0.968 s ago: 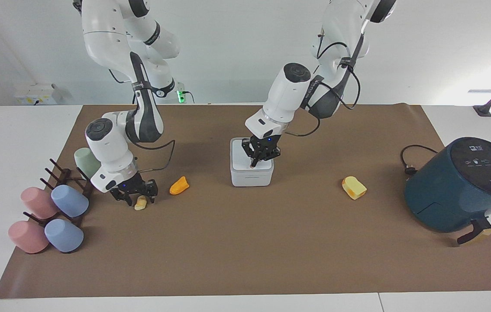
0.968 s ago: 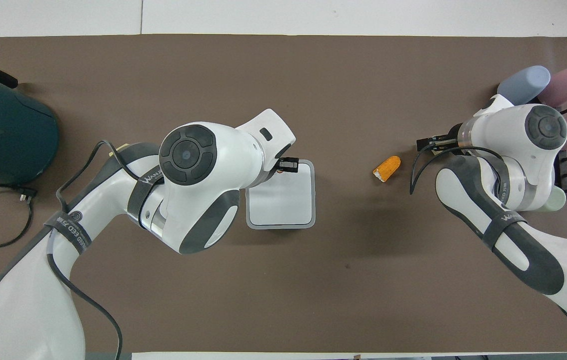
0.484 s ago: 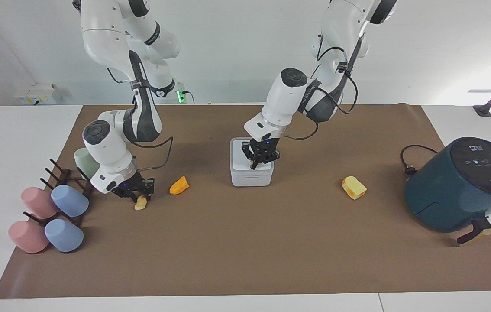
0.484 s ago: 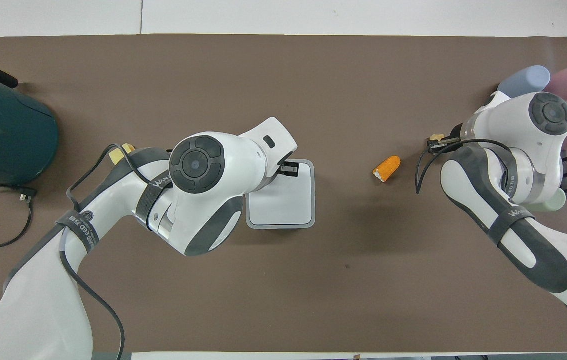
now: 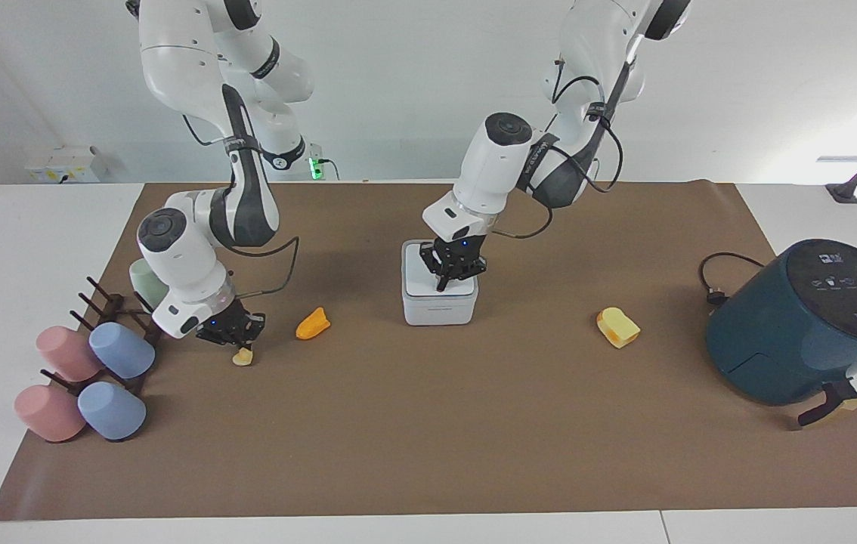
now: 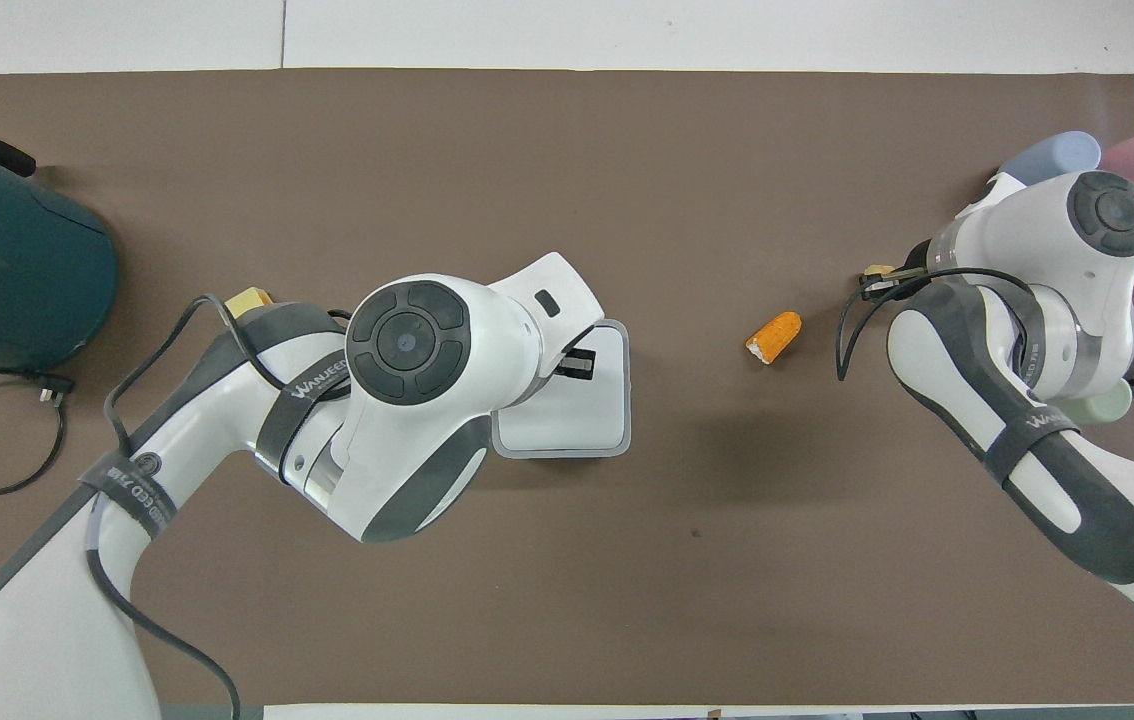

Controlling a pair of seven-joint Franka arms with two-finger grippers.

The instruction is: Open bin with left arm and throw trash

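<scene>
The shut lid (image 6: pixel 572 420) is in the way of the lump in my right gripper, so my left gripper should open the lid first and then move away toward the yellow bread chunk (image 5: pixel 617 327).
The white bin (image 5: pixel 440 302) stands mid-table with its lid down; the overhead view shows it (image 6: pixel 577 420) partly under the left arm. My left gripper (image 5: pixel 443 281) has its fingers together and points down onto the lid, on the side farther from the robots (image 6: pixel 575 362). My right gripper (image 5: pixel 238 341) is shut on the pale beige lump (image 5: pixel 242 357), low at the mat toward the right arm's end (image 6: pixel 877 274). The orange wedge (image 5: pixel 313 324) lies between the lump and the bin (image 6: pixel 773 337). The yellow bread chunk (image 5: pixel 617 327) lies toward the left arm's end, mostly hidden in the overhead view (image 6: pixel 249 298).
A dark teal air fryer (image 5: pixel 806 321) with its cable stands at the left arm's end of the mat. A rack with pink and blue cups (image 5: pixel 88 370) and a green cup (image 5: pixel 143 281) stands at the right arm's end, close to my right gripper.
My right gripper's fingers have closed on the beige lump. My left gripper has shifted slightly across the bin lid toward the robots; the lid stays down.
</scene>
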